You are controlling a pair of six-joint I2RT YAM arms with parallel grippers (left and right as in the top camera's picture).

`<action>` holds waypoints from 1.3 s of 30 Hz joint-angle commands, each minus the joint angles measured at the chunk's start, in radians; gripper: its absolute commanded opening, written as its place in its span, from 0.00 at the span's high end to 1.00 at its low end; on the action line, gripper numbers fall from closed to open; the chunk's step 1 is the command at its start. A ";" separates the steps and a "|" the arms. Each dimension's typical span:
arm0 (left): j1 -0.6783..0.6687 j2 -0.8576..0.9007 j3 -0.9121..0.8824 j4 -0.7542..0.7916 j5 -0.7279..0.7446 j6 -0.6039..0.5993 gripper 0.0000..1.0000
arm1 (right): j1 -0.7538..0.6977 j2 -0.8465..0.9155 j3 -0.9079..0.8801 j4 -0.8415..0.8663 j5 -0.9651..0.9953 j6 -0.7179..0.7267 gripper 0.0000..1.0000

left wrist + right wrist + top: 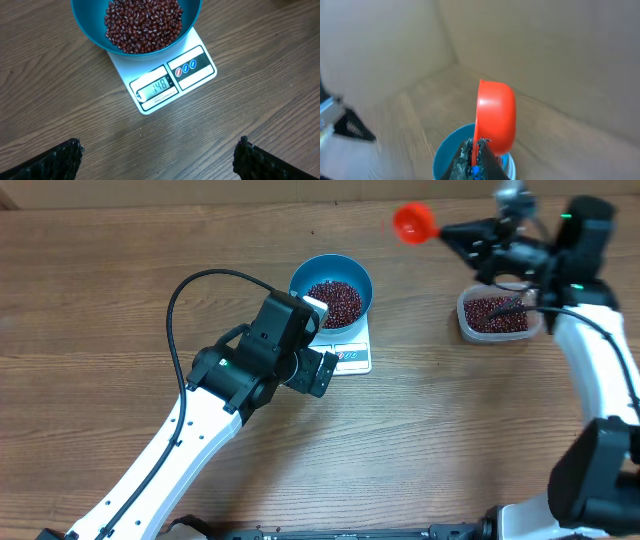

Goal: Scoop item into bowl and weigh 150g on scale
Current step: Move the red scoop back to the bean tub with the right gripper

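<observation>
The scale's display [156, 88] shows a little less than 150g, so my right gripper should bring the red scoop back to the clear plastic tub [490, 318] to get a few more beans.
The blue bowl [331, 292] stands on the white scale [352, 358] and holds a heap of dark red beans [336, 300]. In the left wrist view the bowl [95, 30] with its beans [142, 25] sits on the scale [200, 75], whose display [157, 89] reads 148. My left gripper [159, 149] hovers open over bare wood in front of the scale, nothing between its fingers. My right gripper [455, 232] is raised at the back right, shut on the handle of a red scoop [413, 223]. The scoop [495, 117] is tipped on its side in the air to the right of the bowl [447, 150], towards the back.
A clear plastic tub [492, 314] with more beans stands at the right, under the right arm. A black cable [180, 290] loops left of the left arm. A cardboard wall runs along the table's far edge.
</observation>
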 commanded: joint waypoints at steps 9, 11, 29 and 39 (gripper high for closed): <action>-0.002 0.008 0.012 0.000 0.005 0.022 0.01 | -0.195 -0.064 0.006 -0.479 0.460 0.159 0.96; -0.002 0.008 0.012 0.000 0.005 0.022 0.01 | -0.196 -0.065 0.006 -0.551 0.527 0.086 0.96; -0.002 0.008 0.012 0.000 0.005 0.022 0.00 | -0.175 -0.057 0.005 -0.739 0.908 -0.079 0.96; -0.002 0.008 0.012 0.000 0.005 0.022 0.00 | -0.115 -0.037 0.004 -0.719 0.908 -0.079 0.96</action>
